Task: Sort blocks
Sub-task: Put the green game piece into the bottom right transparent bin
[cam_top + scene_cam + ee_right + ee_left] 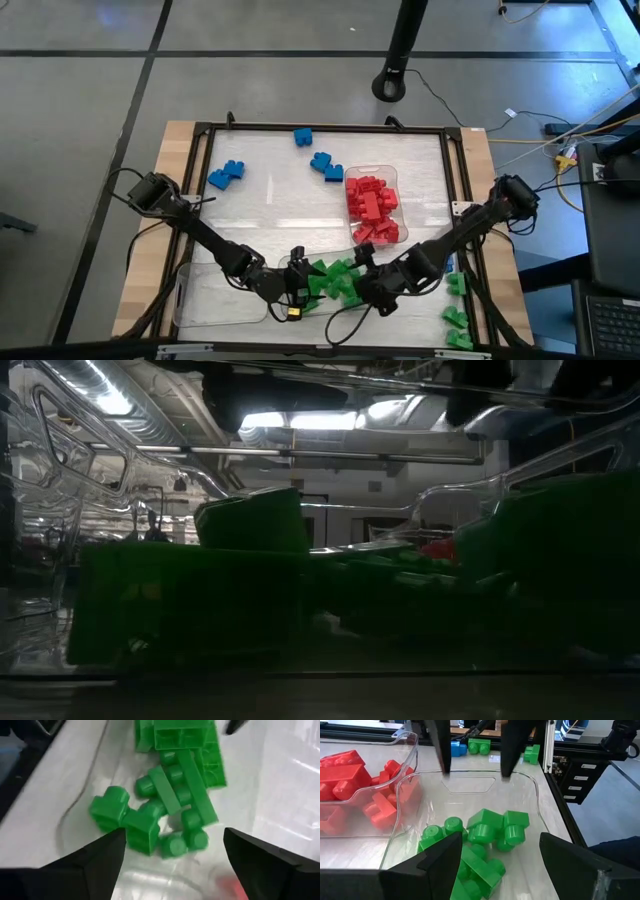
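My open right gripper should continue, because the middle loose green block (pixel 455 317) lies free of its neighbours. It should continue to move toward that block until my fingers are on both sides of it.
Several green blocks (pixel 490 832) lie heaped in a clear tray (pixel 534 795) near the table's front edge. My left gripper (pixel 500 840) stands open at the heap's left, its fingers on either side of the blocks and above them. My right gripper (pixel 174 834) hangs open over the same heap (pixel 165 805), pointing steeply down; its two fingers (pixel 440 750) also show in the left wrist view. A second clear tray (pixel 392 175) at mid-table holds red blocks (pixel 370 205). Blue blocks (pixel 227 175) lie loose on the far left of the table.
More blue blocks (pixel 325 165) lie near the far edge, and loose green blocks (pixel 457 285) sit by the right front corner. A black frame (pixel 320 128) rims the work surface. In the low view, dark green blocks (pixel 250 520) fill the foreground.
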Controlling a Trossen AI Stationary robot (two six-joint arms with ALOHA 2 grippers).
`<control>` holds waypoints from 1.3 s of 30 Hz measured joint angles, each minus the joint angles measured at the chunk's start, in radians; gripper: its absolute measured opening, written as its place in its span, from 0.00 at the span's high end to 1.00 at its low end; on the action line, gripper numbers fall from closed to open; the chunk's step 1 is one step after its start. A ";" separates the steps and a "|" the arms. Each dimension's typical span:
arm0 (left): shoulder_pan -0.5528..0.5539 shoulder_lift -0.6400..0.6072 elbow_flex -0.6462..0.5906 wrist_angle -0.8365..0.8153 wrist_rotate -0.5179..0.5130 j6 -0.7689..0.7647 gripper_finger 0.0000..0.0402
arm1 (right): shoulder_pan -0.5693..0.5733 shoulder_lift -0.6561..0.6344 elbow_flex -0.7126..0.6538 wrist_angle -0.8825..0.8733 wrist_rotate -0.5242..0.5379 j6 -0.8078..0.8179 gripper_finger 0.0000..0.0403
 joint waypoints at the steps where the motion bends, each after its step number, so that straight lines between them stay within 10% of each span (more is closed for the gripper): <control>1: 0.000 0.000 0.000 0.000 0.000 0.000 0.36 | 0.011 -0.015 0.017 -0.041 0.004 0.023 0.17; 14: -0.003 0.000 0.000 -0.004 0.000 0.000 0.36 | 0.256 -0.090 -0.012 -0.596 -0.111 0.656 0.24; 22: -0.003 0.000 0.000 -0.004 0.000 0.004 0.36 | 0.397 -0.089 -0.117 -0.458 -0.417 0.923 0.26; 39: 0.015 0.000 0.000 0.013 -0.001 0.037 0.37 | 0.576 -0.036 -0.268 -0.273 -0.447 1.455 0.26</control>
